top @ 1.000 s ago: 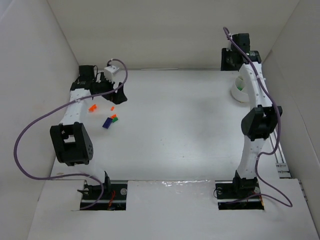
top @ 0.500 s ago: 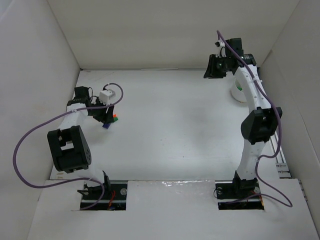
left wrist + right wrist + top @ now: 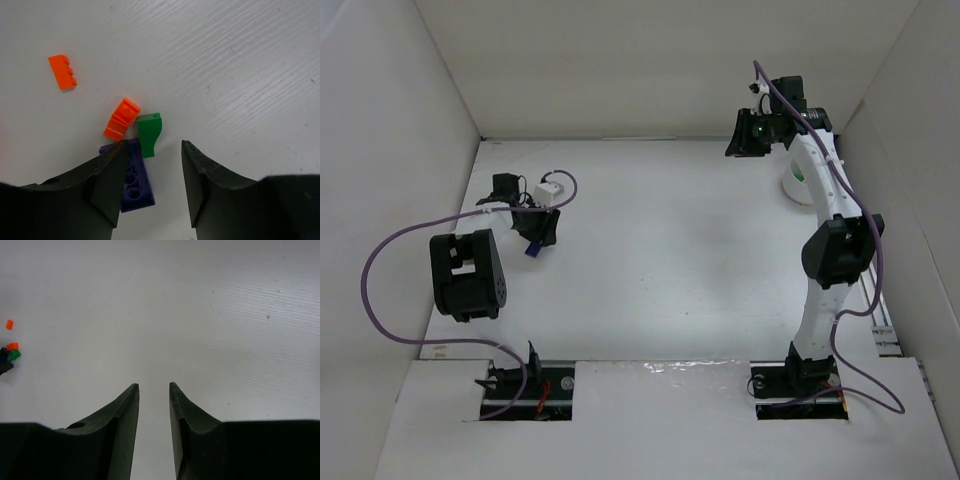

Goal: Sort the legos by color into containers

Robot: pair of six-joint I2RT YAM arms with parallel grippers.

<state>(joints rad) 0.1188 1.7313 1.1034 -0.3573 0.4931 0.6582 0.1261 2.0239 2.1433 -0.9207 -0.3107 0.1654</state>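
Observation:
I should split up the cluster with my left gripper first and then take the green brick (image 3: 149,128) by itself, because the green brick's near end (image 3: 145,151) lies against the dark blue plate.
In the left wrist view several legos lie on the white table: an orange brick (image 3: 62,71) apart at the upper left, and a cluster of a second orange brick (image 3: 122,119), a green brick (image 3: 149,132) and a dark blue plate (image 3: 135,182). My left gripper (image 3: 152,150) hangs low over the cluster, open. The green brick's near end lies between the fingertips, and the left finger hides part of the blue plate. The top view shows the left gripper (image 3: 535,232) covering the cluster. My right gripper (image 3: 745,135) is open and holds nothing, left of the white cup (image 3: 798,186).
White walls (image 3: 430,120) enclose the table on three sides. The left arm's elbow (image 3: 467,275) bulks near the left wall, with a purple cable (image 3: 380,300) looping off it. The right arm (image 3: 835,215) stands along the right side and partly hides the cup.
My left gripper came down and toward the near side over the brick cluster, and its jaws narrowed. The right gripper swung left away from the cup, then stayed still.

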